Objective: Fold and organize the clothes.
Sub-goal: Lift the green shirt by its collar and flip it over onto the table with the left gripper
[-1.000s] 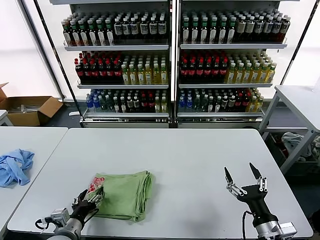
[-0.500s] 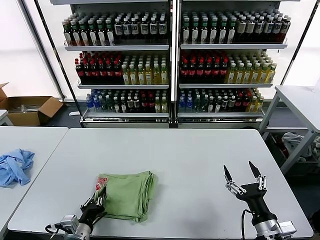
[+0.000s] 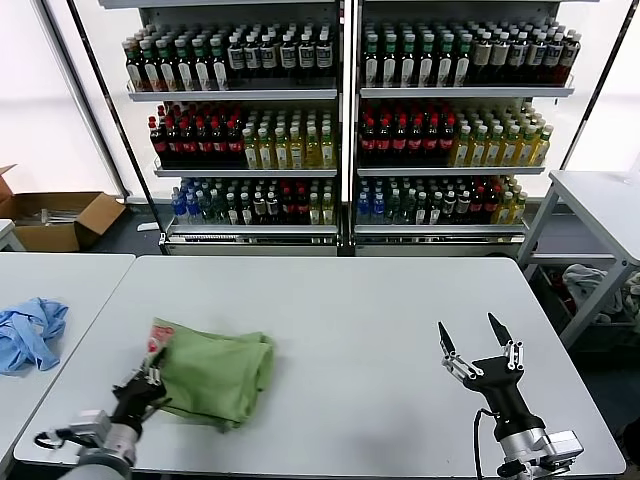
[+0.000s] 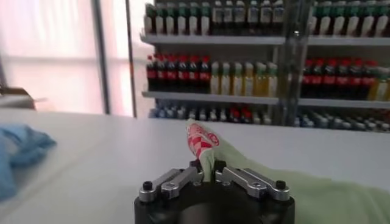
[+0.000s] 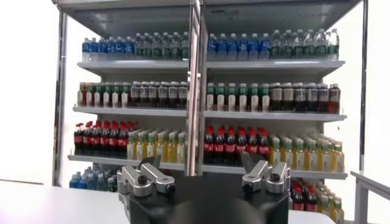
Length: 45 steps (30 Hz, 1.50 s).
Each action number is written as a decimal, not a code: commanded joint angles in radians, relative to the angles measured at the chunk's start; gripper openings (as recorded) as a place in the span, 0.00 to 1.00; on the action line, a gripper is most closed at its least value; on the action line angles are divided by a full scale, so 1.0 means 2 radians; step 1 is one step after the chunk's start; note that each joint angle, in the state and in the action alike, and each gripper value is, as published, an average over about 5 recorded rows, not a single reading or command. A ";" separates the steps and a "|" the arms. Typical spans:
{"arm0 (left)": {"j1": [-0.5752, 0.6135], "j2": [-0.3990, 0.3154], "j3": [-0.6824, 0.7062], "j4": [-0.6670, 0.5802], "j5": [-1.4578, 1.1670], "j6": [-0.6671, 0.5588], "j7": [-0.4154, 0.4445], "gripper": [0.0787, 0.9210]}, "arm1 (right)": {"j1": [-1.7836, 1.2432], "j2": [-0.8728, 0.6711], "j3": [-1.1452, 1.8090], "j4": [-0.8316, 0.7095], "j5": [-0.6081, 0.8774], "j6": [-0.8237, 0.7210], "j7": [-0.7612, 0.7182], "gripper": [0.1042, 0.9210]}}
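I need to turn the green shirt buttoned front up by moving its logo edge [image 3: 159, 336], held in my left gripper, across, because the shirt lies plain side [image 3: 212, 372] up now.
The folded light green polo shirt [image 3: 212, 377] lies on the white table [image 3: 350, 310] near its front left corner, its red-and-white checkered logo [image 3: 157, 339] at the left edge. My left gripper [image 3: 148, 381] is shut on the shirt's left edge; in the left wrist view the green fabric [image 4: 244, 173] and logo [image 4: 200, 139] rise from between its closed fingers [image 4: 207, 172]. My right gripper [image 3: 476, 343] is open and empty above the table's front right, also seen in the right wrist view [image 5: 204, 165].
A light blue garment [image 3: 30, 333] lies on a separate table at the left, also in the left wrist view [image 4: 21, 146]. Drink shelves [image 3: 340, 120] stand behind the table. A cardboard box [image 3: 60, 220] sits on the floor at the far left.
My left gripper has dragged the folded shirt to the left across the table, toward the left edge. My right gripper has shifted slightly left and stays open.
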 commanded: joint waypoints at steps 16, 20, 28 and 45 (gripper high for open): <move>-0.036 -0.048 0.173 0.117 0.312 -0.086 -0.010 0.08 | -0.013 -0.006 0.018 0.004 0.013 0.014 0.000 0.88; -0.038 -0.064 0.218 0.086 0.335 -0.108 -0.008 0.08 | -0.011 -0.004 0.016 0.001 0.011 0.013 0.000 0.88; -0.077 -0.048 0.248 0.043 0.317 -0.094 -0.006 0.08 | -0.007 0.001 0.010 -0.002 0.009 0.013 -0.001 0.88; -0.228 -0.021 0.393 -0.036 0.275 0.067 -0.141 0.28 | 0.037 -0.001 -0.007 0.000 0.052 -0.076 -0.006 0.88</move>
